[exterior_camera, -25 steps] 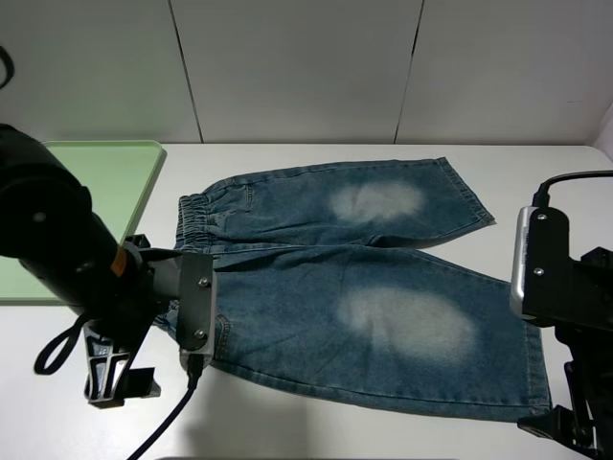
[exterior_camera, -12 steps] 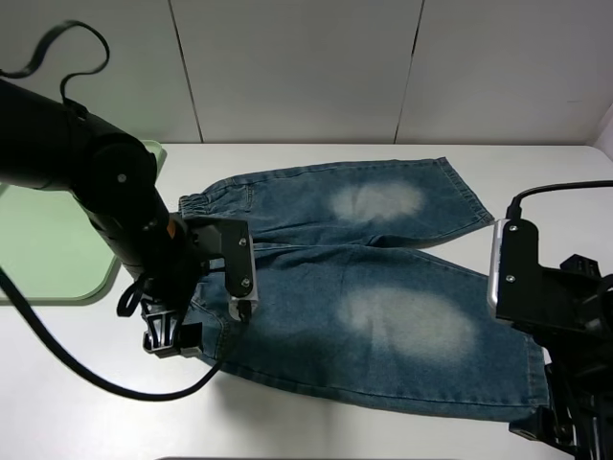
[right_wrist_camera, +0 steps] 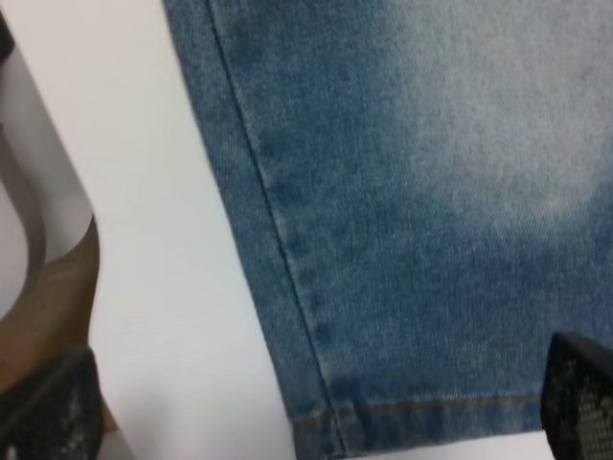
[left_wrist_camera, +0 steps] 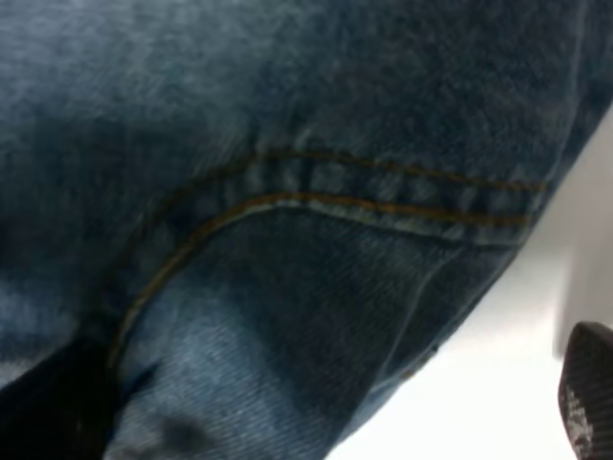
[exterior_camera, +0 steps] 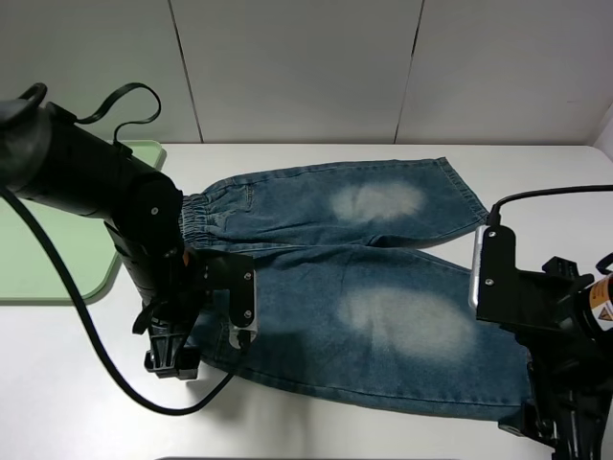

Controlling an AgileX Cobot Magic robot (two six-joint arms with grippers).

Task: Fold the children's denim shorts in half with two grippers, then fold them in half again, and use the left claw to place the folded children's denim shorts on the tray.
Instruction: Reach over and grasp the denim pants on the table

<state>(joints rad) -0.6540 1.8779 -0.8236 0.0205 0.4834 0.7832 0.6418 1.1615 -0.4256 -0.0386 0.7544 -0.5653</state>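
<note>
I should keep my left gripper waiting at the waistband corner [left_wrist_camera: 383, 287] until my right gripper, hovering open above the near leg's hem corner [right_wrist_camera: 324, 429], gets to the denim.
The children's denim shorts [exterior_camera: 364, 278] lie flat on the white table, with the waistband to the left, the legs to the right and a pale patch on each leg. My left claw [exterior_camera: 172, 360] is low over the near waistband corner. In the left wrist view its fingertips [left_wrist_camera: 589, 402] stand wide apart with stitched denim [left_wrist_camera: 287, 240] between them. My right gripper [exterior_camera: 554, 429] is low at the near leg's hem corner. In the right wrist view it is open [right_wrist_camera: 311, 412] over the hem [right_wrist_camera: 383, 287]. The light-green tray [exterior_camera: 48, 259] lies at the far left, partly behind my left arm.
A white panelled wall [exterior_camera: 306, 67] stands behind the table. The left arm's black cable [exterior_camera: 86, 326] loops over the table in front of the tray. Bare white table [exterior_camera: 335, 436] runs along the front edge.
My left arm has swung right and down onto the near waistband corner. My right arm has moved left, toward the near leg's hem corner. The shorts have not moved.
</note>
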